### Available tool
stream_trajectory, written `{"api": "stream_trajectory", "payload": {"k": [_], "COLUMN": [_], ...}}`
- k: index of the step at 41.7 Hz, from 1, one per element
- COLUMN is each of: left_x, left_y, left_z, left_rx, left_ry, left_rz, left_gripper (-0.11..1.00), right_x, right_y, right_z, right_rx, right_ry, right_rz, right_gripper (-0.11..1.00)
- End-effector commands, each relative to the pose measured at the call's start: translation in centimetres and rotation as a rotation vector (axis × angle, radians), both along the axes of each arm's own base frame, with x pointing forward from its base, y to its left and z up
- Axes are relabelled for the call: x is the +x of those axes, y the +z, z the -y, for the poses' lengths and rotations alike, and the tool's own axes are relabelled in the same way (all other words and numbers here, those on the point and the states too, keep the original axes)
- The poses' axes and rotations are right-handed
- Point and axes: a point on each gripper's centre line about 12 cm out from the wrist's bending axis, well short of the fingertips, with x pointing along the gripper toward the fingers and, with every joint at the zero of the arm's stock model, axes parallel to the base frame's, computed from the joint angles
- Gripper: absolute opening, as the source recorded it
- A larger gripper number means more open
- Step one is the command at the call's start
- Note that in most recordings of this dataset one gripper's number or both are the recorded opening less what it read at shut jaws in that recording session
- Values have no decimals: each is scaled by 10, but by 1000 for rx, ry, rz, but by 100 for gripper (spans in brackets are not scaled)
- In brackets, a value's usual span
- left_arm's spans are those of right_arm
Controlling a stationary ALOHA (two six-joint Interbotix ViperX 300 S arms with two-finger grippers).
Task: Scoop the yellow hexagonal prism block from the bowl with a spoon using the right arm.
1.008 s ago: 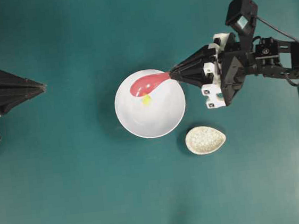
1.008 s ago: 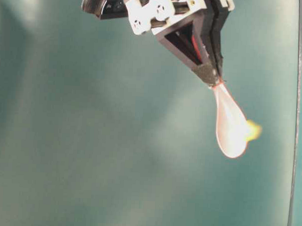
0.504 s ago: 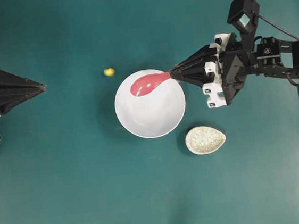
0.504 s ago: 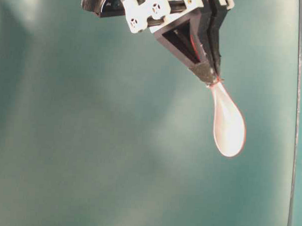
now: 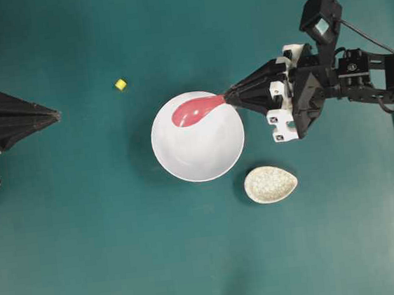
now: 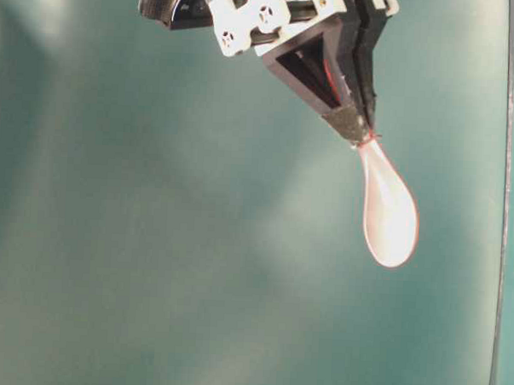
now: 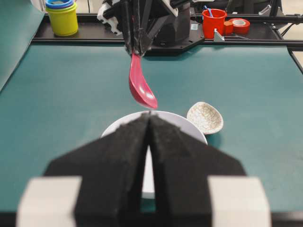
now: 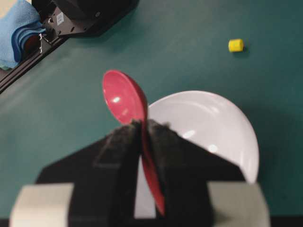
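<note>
I should go on moving the spoon with my right gripper until the spoon's scoop rests in the speckled dish (image 5: 271, 184), because the yellow block (image 5: 120, 84) lies clear of the empty white bowl.
The white bowl (image 5: 197, 137) sits mid-table and holds nothing; it also shows in the left wrist view (image 7: 189, 127) and the right wrist view (image 8: 208, 127). My right gripper (image 5: 227, 98) is shut on the handle of the red-pink spoon (image 5: 194, 110), whose empty scoop hangs over the far part of the bowl, within the rim. The spoon also shows in the table-level view (image 6: 387, 213), the left wrist view (image 7: 140, 87) and the right wrist view (image 8: 124, 100). The tiny yellow block (image 5: 120, 84) lies on the green table outside the bowl, up and left of it; the right wrist view (image 8: 236, 45) shows it too. My left gripper (image 5: 57, 115) is shut and empty at the left edge.
A small speckled teardrop dish (image 5: 271, 184) lies just right of and below the bowl. In the left wrist view, stacked yellow and blue cups (image 7: 62, 16), a red cup (image 7: 214, 20) and tape stand past the table's far edge.
The yellow block has flown out of the bowl and come to rest on the table to the upper left. The spoon and right gripper have stayed nearly still.
</note>
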Motion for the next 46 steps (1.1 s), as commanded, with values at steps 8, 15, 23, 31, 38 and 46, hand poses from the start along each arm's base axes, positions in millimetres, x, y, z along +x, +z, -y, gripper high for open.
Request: {"api": "stream_trajectory", "payload": {"k": [8, 15, 23, 31, 38, 46], "left_x": [2, 2, 2, 2, 2, 2], "left_y": [7, 6, 6, 6, 6, 6], "left_z": [0, 0, 0, 0, 0, 0], "left_rx": [0, -6, -10, -10, -12, -12], "left_ry": [1, 2, 2, 2, 2, 2], "left_rz": [9, 5, 5, 5, 5, 4], "left_gripper": [0, 0, 0, 0, 0, 0], "right_x": [-14, -34, -52, -62, -74, -83], "right_y": [9, 9, -8, -28, -48, -71], "right_z": [-18, -38, -56, -67, -73, -74], "right_rx": [-3, -5, 17, 17, 28, 59], "right_ry": [56, 123, 177, 217, 237, 216], "right_rz": [23, 40, 3, -55, -114, -174], "right_gripper": [7, 7, 7, 7, 7, 7]}}
